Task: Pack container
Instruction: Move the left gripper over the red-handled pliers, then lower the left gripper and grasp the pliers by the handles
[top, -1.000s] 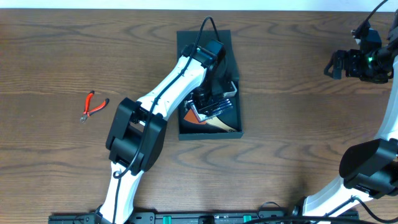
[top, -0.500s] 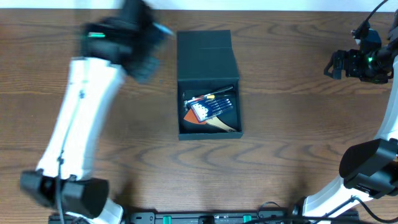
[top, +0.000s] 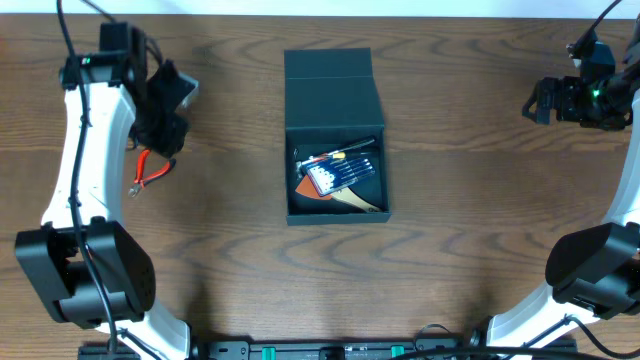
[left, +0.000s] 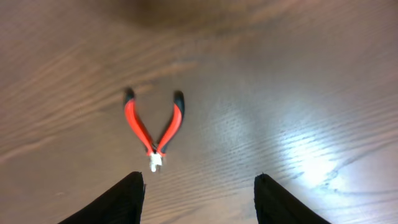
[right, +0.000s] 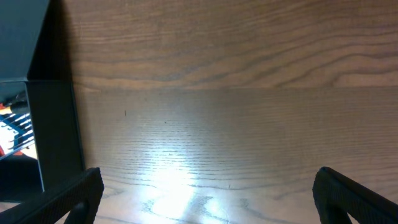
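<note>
My left gripper keeps going down until one handle (top: 160, 173) is between its fingers. The pliers' red handles (top: 144, 160) are spread apart, and the gripper's open fingers have yet to reach them.
The dark teal-grey container (top: 333, 205) lies mid-table with its flap lid (top: 330, 85) open towards the far side. Inside lie a screwdriver set (top: 341, 170) and an orange tool. Red-handled pliers (top: 150, 170) lie on the table at the left and show in the left wrist view (left: 153, 127). My left gripper (top: 160, 130) hovers above the pliers, open and empty (left: 199, 186). My right gripper (top: 540, 100) is open and empty at the far right (right: 208, 186). The container's wall shows at the left of the right wrist view (right: 56, 124).
The wooden table (top: 480, 220) stretches between the container and the right arm. The table's far edge (top: 450, 14) runs along the top. The arm bases stand at the near edge.
My left arm has left the container, swung across to the left and come up over the pliers. The container's contents are uncovered. The right arm has not moved.
</note>
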